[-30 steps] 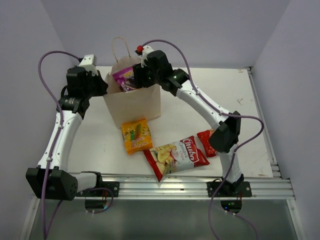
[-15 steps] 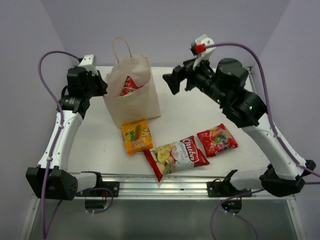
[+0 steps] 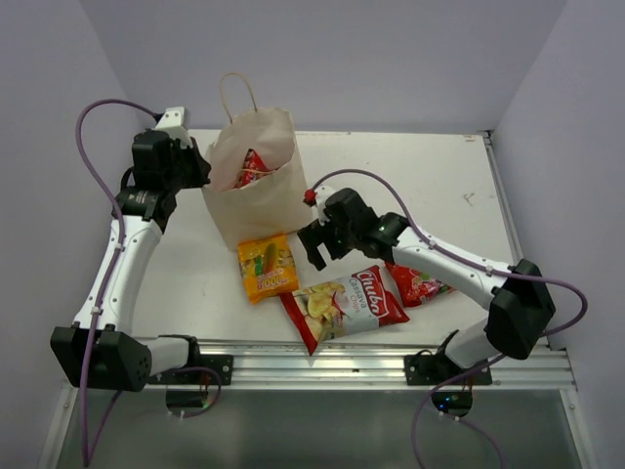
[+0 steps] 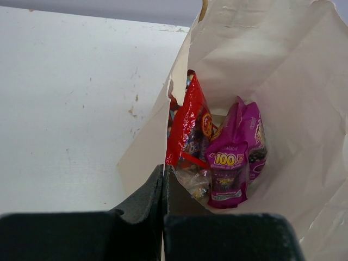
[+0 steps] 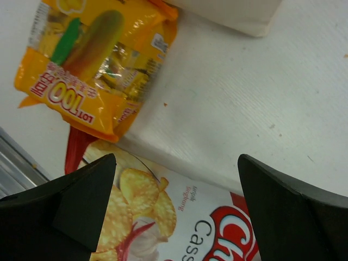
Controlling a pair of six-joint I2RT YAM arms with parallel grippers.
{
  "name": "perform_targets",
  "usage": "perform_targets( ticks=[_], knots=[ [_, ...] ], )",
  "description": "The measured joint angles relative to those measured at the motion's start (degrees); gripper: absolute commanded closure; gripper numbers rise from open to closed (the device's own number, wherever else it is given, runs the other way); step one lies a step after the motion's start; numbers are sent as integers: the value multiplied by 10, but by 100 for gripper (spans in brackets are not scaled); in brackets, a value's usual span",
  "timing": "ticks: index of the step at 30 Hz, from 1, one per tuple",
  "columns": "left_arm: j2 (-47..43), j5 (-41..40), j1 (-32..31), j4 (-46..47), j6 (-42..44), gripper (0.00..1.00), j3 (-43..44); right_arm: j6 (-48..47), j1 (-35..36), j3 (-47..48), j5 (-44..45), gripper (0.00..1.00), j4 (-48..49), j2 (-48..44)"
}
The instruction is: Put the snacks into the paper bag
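The orange-yellow packet point(image 3: 267, 268) will wrinkle and crumple around my right gripper when I lift it, because small separate pieces point(image 5: 130, 68) show through its clear window.
The tan paper bag point(image 3: 259, 195) stands upright at the back left, mouth open. My left gripper point(image 3: 198, 168) is shut on its left rim point(image 4: 163, 179) and holds it. Inside the paper bag point(image 4: 283, 81) lie a red packet point(image 4: 187, 128) and a purple packet point(image 4: 234, 157). The orange-yellow packet point(image 3: 267, 265) lies flat in front of the bag. The large red-and-white chip bag point(image 3: 344, 305) lies near the front edge. A small red packet point(image 3: 415, 285) is partly hidden by my right arm. My right gripper point(image 3: 317, 244) is open and empty, just above the chip bag point(image 5: 179, 217), next to the orange-yellow packet point(image 5: 98, 60).
The white table point(image 3: 439, 186) ends at an aluminium rail point(image 3: 371, 362) along the front edge. Purple walls close in the back and both sides. My right arm's forearm stretches across the table from the front right.
My right gripper left the bag's mouth, swung up and right, then came down over the chip bag. The purple packet it held now lies inside the bag. Left arm unmoved.
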Motion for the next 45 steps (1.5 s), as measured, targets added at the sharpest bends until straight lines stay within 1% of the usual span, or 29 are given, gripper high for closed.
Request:
perform_targets(
  ticks=[6, 8, 12, 16, 22, 24, 25, 26, 28, 29, 30, 34, 37, 38, 41, 45],
  knots=[
    [-2, -5, -8, 4, 0, 100, -8, 46, 51, -3, -16, 1, 95, 21],
    [-2, -9, -10, 4, 0, 100, -8, 69, 71, -8, -17, 2, 137, 47],
    [-7, -17, -18, 3, 0, 100, -10, 95, 115, -12, -12, 2, 183, 104],
    [-15, -27, -29, 2, 0, 100, -17, 106, 149, -15, 10, 2, 205, 153],
    [-28, -37, -48, 0, 3, 100, -27, 116, 158, -35, 66, 2, 233, 157],
    [-29, -39, -54, 0, 4, 100, -29, 119, 158, -36, 84, 5, 232, 158],
    [-30, -39, -56, 0, 4, 100, -31, 120, 158, -36, 94, 9, 232, 159],
    [-30, -40, -59, 1, 5, 100, -32, 122, 159, -36, 101, 29, 232, 162],
    [-31, -41, -64, 1, 5, 100, -34, 122, 164, -35, 116, 52, 234, 174],
    [-32, -42, -67, 0, 5, 100, -34, 123, 166, -33, 125, 88, 237, 182],
    [-33, -43, -68, 0, 5, 100, -35, 124, 168, -31, 132, 100, 238, 188],
    [-35, -50, -76, -1, 5, 100, -35, 123, 170, -10, 158, 100, 235, 186],
    [-36, -54, -81, -1, 5, 100, -36, 121, 170, -14, 172, 100, 198, 165],
    [-37, -54, -81, -1, 5, 100, -36, 120, 171, -16, 178, 100, 175, 152],
    [-39, -54, -83, 0, 5, 100, -38, 120, 172, -21, 212, 100, 48, 77],
    [-41, -56, -83, -1, 5, 100, -39, 115, 171, -4, 289, 100, -101, -41]
  ],
)
